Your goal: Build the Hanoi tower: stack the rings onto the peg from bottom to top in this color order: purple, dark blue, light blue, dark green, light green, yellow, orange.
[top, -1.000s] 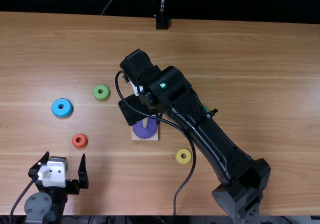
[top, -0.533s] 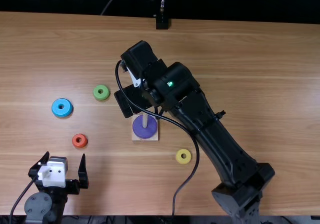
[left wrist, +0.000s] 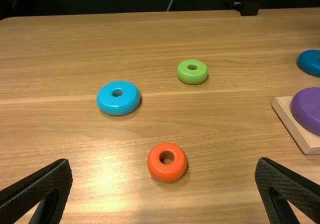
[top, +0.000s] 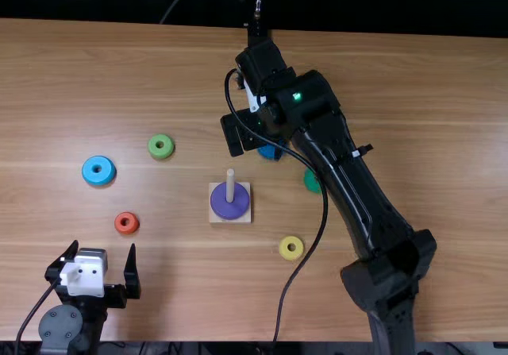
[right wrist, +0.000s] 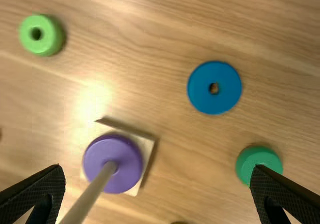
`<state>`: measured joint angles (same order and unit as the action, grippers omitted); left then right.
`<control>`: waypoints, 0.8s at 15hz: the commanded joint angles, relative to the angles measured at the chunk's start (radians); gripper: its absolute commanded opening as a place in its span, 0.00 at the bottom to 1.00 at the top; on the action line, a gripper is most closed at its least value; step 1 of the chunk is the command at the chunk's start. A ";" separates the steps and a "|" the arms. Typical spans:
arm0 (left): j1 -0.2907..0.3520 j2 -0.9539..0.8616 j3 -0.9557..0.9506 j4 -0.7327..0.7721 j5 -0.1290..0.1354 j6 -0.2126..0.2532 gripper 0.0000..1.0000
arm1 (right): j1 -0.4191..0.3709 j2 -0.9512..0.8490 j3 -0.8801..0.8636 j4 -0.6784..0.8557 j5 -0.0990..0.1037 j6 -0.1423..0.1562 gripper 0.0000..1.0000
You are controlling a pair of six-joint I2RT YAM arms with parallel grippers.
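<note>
My gripper will lower the dark blue ring over the peg, and the base and peg [top: 230,186] will shift slightly then, because the small wooden base [top: 215,215] stands free.
In the top view my right gripper [top: 240,133] hangs beyond the peg base, near the dark blue ring [top: 268,152]. In the right wrist view my right gripper [right wrist: 157,167] is open with nothing held; the dark blue ring [right wrist: 200,96] and dark green ring [right wrist: 260,160] lie on the table. The purple ring [top: 229,206] is around the upright peg [top: 230,182], low on its wooden base [top: 229,219]. My left gripper [top: 104,247] stands open at the near left; in the left wrist view this gripper [left wrist: 164,161] has the orange ring [left wrist: 159,170] in front of it.
Light blue [top: 90,171], light green [top: 161,155] and orange [top: 118,223] rings lie left of the base. A yellow ring [top: 283,248] sits to its near right, and the dark green ring [top: 312,181] beside the right arm, which spans the right half.
My right gripper has moved from over the peg base a short way back and to the right. The dark blue ring, hidden earlier beneath that arm, is partly uncovered. The left arm has not moved.
</note>
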<state>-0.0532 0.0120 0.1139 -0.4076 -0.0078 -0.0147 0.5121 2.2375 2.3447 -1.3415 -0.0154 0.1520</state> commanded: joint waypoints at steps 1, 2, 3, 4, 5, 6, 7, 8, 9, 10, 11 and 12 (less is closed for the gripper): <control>-0.008 -0.012 -0.114 -0.045 -0.005 0.002 1.00 | -0.018 0.057 0.024 0.002 0.004 0.003 1.00; -0.010 -0.012 -0.114 -0.045 -0.005 0.002 1.00 | -0.029 0.079 0.031 0.004 0.004 0.003 1.00; -0.008 -0.012 -0.114 -0.045 -0.005 0.002 1.00 | -0.040 0.109 0.054 0.009 0.004 0.003 1.00; -0.008 -0.012 -0.114 -0.045 -0.005 0.002 1.00 | -0.050 0.139 0.071 0.017 0.004 0.004 1.00; -0.008 -0.012 -0.114 -0.045 -0.005 0.002 1.00 | -0.067 0.162 0.079 0.019 0.004 0.004 1.00; -0.008 -0.012 -0.114 -0.045 -0.005 0.002 1.00 | -0.076 0.175 0.079 0.021 0.004 0.004 1.00; -0.008 -0.012 -0.114 -0.045 -0.005 0.002 1.00 | -0.080 0.185 0.071 0.019 0.004 0.004 1.00; -0.010 -0.012 -0.114 -0.045 -0.005 0.002 1.00 | -0.087 0.188 0.064 0.019 0.001 0.004 1.00; -0.008 -0.012 -0.114 -0.045 -0.005 0.002 1.00 | -0.090 0.188 0.044 0.019 0.001 0.003 1.00; -0.010 -0.012 -0.114 -0.045 -0.005 0.002 1.00 | -0.090 0.188 0.016 0.021 0.001 -0.003 1.00; -0.008 -0.012 -0.114 -0.045 -0.005 0.002 1.00 | -0.090 0.188 -0.002 0.021 -0.001 -0.007 1.00; -0.010 -0.012 -0.114 -0.045 -0.005 0.002 1.00 | -0.090 0.186 -0.039 0.041 -0.003 -0.007 1.00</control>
<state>-0.0532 0.0116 0.1139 -0.4076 -0.0074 -0.0154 0.4294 2.4084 2.3302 -1.2915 -0.0147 0.1528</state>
